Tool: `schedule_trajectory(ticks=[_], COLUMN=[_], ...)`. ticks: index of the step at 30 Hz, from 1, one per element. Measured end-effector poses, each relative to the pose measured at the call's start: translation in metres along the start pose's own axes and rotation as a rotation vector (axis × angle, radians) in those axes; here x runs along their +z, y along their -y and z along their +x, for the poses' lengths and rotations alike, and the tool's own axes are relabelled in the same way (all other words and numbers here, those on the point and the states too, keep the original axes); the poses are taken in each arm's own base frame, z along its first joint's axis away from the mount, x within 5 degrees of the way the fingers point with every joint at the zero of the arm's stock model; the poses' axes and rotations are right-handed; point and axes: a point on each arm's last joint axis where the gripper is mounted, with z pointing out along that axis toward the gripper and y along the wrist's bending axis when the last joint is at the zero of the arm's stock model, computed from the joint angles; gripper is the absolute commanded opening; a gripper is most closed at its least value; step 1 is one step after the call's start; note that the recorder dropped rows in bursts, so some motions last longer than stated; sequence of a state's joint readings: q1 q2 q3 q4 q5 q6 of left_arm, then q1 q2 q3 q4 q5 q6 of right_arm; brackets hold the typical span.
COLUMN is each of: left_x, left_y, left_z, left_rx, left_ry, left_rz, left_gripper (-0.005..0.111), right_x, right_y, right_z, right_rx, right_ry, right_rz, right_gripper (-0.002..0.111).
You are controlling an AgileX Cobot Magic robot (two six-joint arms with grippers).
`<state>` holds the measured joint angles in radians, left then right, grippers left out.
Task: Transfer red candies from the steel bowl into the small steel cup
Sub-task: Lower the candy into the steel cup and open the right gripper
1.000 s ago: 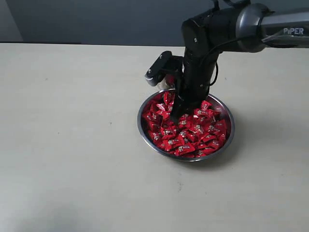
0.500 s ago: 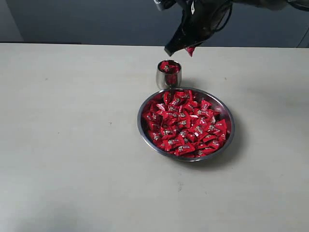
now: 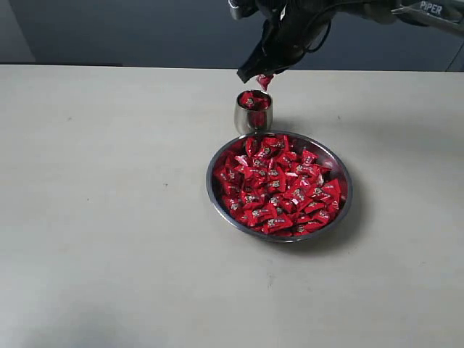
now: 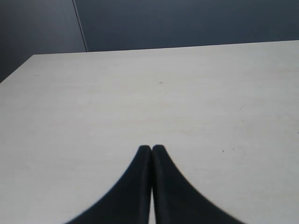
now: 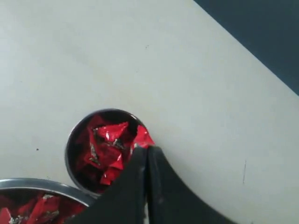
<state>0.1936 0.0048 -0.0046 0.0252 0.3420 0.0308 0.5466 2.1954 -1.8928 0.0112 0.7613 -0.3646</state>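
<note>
The red candy (image 3: pixel 264 82) sticks out below the fingers over the small steel cup's opening (image 3: pixel 254 100), so the robot's right gripper should keep going down and let go inside the cup's rim.
The steel bowl (image 3: pixel 279 187) sits right of the table's middle, heaped with red candies (image 3: pixel 279 192). Just behind it stands the small steel cup (image 3: pixel 252 111), holding a few red candies (image 5: pixel 105 149). My right gripper (image 3: pixel 262 76) hangs in the air just above the cup, shut on one red candy (image 3: pixel 264 80) that pokes out past its tips (image 5: pixel 143 136). The bowl's rim (image 5: pixel 44 184) shows at the edge of the right wrist view. My left gripper (image 4: pixel 151 148) is shut with nothing in it, over bare table; it is outside the exterior view.
The pale tabletop (image 3: pixel 109 217) stretches wide around bowl and cup. A dark wall (image 3: pixel 145 29) runs behind the far table edge. The right arm (image 3: pixel 406 11) reaches in from the upper right.
The right gripper rose out of the bowl with one red candy, then swung left and lowered a little to hang above the cup.
</note>
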Motion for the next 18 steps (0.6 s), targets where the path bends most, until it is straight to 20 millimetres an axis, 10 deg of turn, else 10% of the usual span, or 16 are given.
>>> schedule_trajectory(ticks=[18], left_x=[0.000], left_y=[0.000], left_z=[0.000], left_rx=[0.000], left_ry=[0.000], left_rz=[0.000], left_gripper=[0.000], right_x=[0.023], right_y=[0.003], right_z=[0.002], right_rx=[0.013], right_ry=[0.007], right_rz=[-0.068], right_gripper=[-0.001])
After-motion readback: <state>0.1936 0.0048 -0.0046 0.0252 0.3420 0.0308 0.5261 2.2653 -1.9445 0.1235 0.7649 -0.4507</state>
